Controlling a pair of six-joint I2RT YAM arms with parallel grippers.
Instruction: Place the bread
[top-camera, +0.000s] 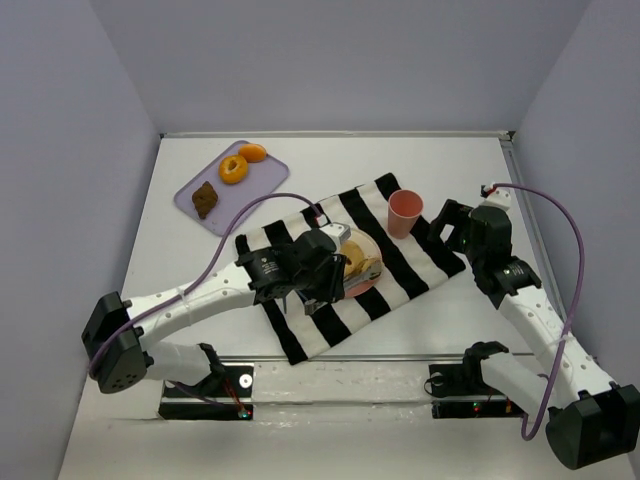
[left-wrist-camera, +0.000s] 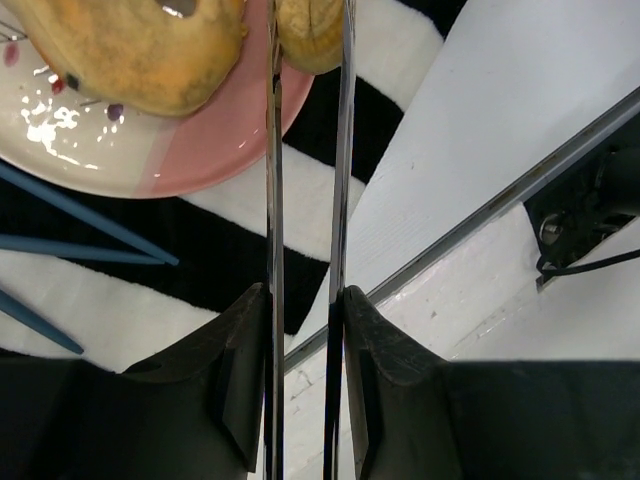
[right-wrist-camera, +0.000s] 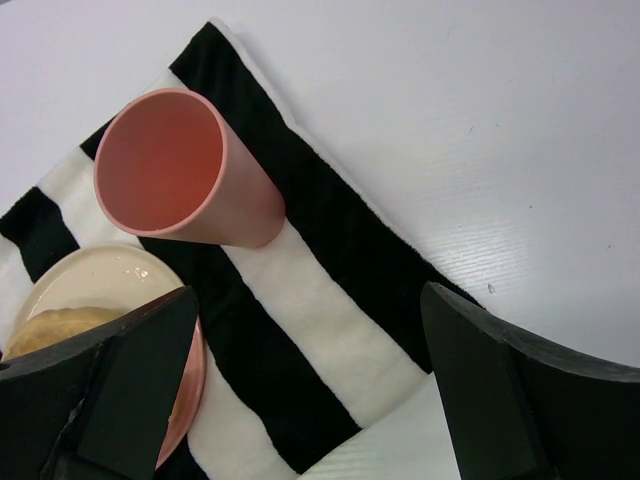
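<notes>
The robot's left gripper next needs to move the small bread (top-camera: 372, 268) in from the plate's edge (top-camera: 361, 287), pushing the bagel aside, and only then open, because the bagel still takes up the middle of the plate.
My left gripper (top-camera: 322, 272) is shut on a pair of metal tongs (left-wrist-camera: 343, 150). In the left wrist view the gripper (left-wrist-camera: 305, 295) presses the two blades close together. The tong tips pinch a small golden piece of bread (left-wrist-camera: 310, 45) at the rim of a pink and cream plate (left-wrist-camera: 200, 150). A larger golden bread (left-wrist-camera: 140, 50) lies on that plate. From above, the plate (top-camera: 374, 276) sits on the striped cloth (top-camera: 415, 270), half under the gripper. My right gripper (right-wrist-camera: 310, 390) is open and empty above the cloth's right end (top-camera: 450, 225).
A pink cup (top-camera: 404, 212) stands on the cloth beside the plate and also shows in the right wrist view (right-wrist-camera: 170, 165). A lilac tray (top-camera: 190, 192) at the back left holds a doughnut (top-camera: 233, 168), an orange bun (top-camera: 253, 153) and a brown piece (top-camera: 205, 198). Thin blue rods (left-wrist-camera: 90, 215) lie by the plate.
</notes>
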